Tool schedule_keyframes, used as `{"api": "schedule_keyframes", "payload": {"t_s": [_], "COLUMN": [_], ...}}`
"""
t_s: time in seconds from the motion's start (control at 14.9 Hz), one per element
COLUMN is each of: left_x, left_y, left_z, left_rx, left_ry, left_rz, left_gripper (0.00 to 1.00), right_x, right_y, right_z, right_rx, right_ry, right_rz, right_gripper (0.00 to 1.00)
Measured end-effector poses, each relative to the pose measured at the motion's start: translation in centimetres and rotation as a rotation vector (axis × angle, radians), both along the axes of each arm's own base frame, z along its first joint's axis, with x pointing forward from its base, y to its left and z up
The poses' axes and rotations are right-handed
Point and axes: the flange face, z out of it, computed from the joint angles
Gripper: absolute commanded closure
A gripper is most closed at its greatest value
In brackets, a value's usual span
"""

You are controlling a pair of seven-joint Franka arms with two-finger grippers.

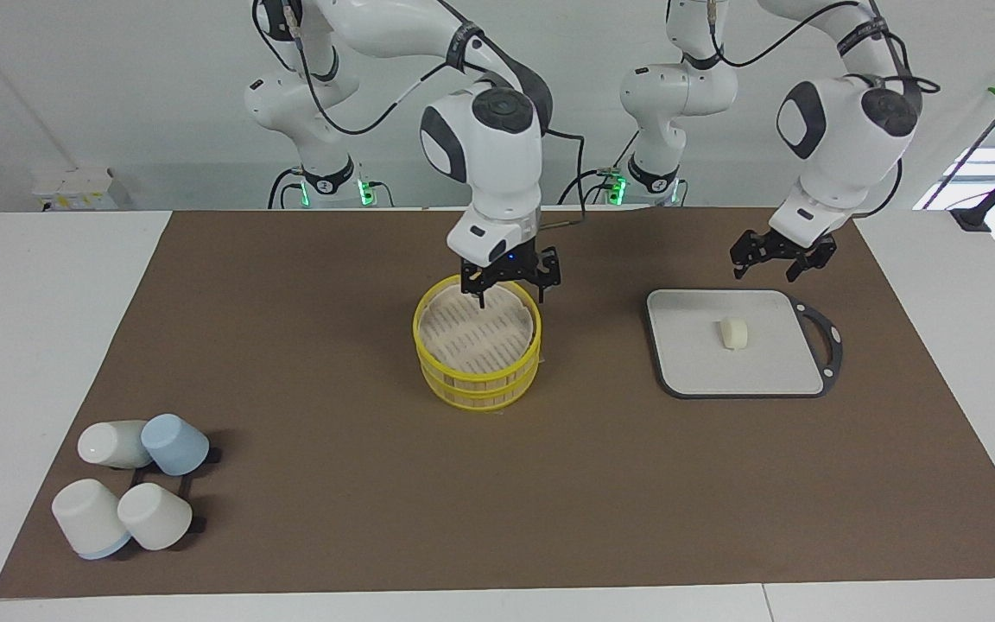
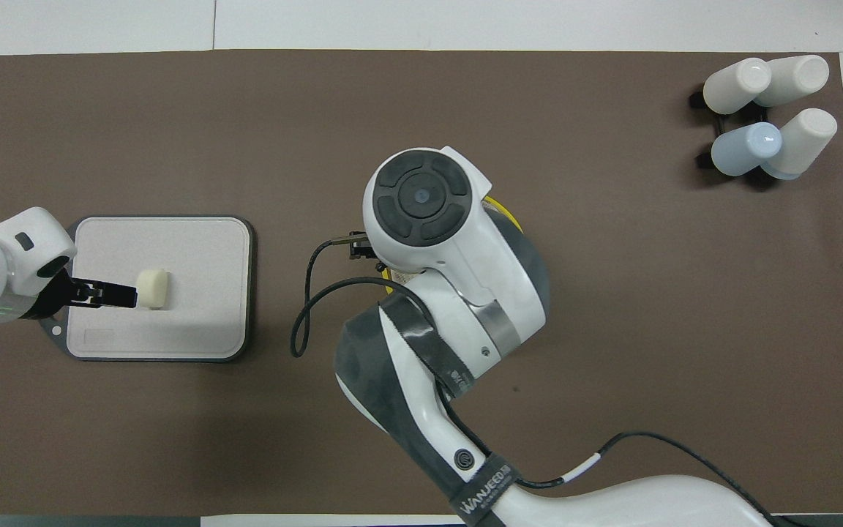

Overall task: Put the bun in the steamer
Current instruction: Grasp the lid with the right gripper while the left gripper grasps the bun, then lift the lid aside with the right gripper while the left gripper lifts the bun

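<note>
I should expect the steamer [image 2: 503, 214] to be empty when I take its lid off, because the bun [image 2: 152, 288] is out on the grey board.
The steamer [image 1: 478, 345], a yellow-rimmed bamboo basket with its lid on, stands mid-table. In the overhead view only a sliver of its rim [image 2: 506, 212] shows under my right arm. My right gripper [image 1: 508, 294] is open and hangs low over the lid's edge nearer to the robots; I cannot tell whether it touches. The cream-white bun [image 1: 733, 333] lies on the grey board [image 1: 696, 363], toward the left arm's end. It also shows in the overhead view [image 2: 152, 288]. My left gripper [image 1: 781, 261] is open and raised over the board's handle side; from overhead it [image 2: 129, 296] shows beside the bun.
Several white and blue cups [image 1: 130, 484] lie on a black rack at the right arm's end, farther from the robots; they also show in the overhead view [image 2: 769, 117]. The board's black handle [image 1: 827, 341] points toward the left arm's end. A brown mat [image 1: 333, 363] covers the table.
</note>
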Motion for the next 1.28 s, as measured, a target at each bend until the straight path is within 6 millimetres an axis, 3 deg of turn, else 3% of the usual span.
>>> {"api": "schedule_keyframes", "payload": {"t_s": [0.13, 0.34, 0.47, 0.54, 0.6, 0.74, 0.81, 0.87, 1.14, 1.28], "left_x": [0.1, 1.0, 1.4, 1.5, 1.5, 1.6, 1.6, 1.6, 1.7, 2.1], "left_y": [-0.1, -0.3, -0.3, -0.3, -0.3, -0.4, -0.4, -0.4, -0.4, -0.4], "left_z": [-3.8, -7.7, -9.2, -9.7, -9.9, -10.0, -10.0, -10.0, -9.8, -9.1], "left_rx": [0.003, 0.008, 0.010, 0.010, 0.010, 0.011, 0.011, 0.011, 0.011, 0.005], "left_ry": [-0.004, -0.025, -0.035, -0.040, -0.041, -0.043, -0.045, -0.046, -0.048, -0.038], "left_rz": [-0.007, -0.014, -0.015, -0.016, -0.017, -0.019, -0.019, -0.019, -0.019, -0.012], "left_gripper": [0.00, 0.00, 0.08, 0.19, 0.37, 0.62, 0.73, 0.75, 0.74, 0.74], "right_x": [-0.1, 0.1, 0.1, 0.0, -0.1, -0.7, -1.0, -1.2, -1.2, 0.2], "right_y": [1.4, 0.8, 0.6, 0.5, 0.5, 0.7, 0.9, 1.1, 1.3, -0.5], "right_z": [-2.5, -4.5, -4.9, -5.1, -5.4, -5.7, -5.8, -5.7, -4.2, -2.0], "right_rx": [0.007, -0.004, -0.004, -0.001, 0.002, 0.004, 0.008, 0.015, 0.028, 0.007], "right_ry": [-0.015, -0.010, -0.010, -0.014, -0.017, -0.016, -0.011, -0.006, 0.005, 0.031], "right_rz": [-0.012, -0.023, -0.025, -0.026, -0.025, -0.018, -0.017, -0.018, -0.023, -0.049], "right_gripper": [0.00, 0.00, 0.22, 0.46, 0.66, 1.00, 1.00, 1.00, 1.00, 1.00]}}
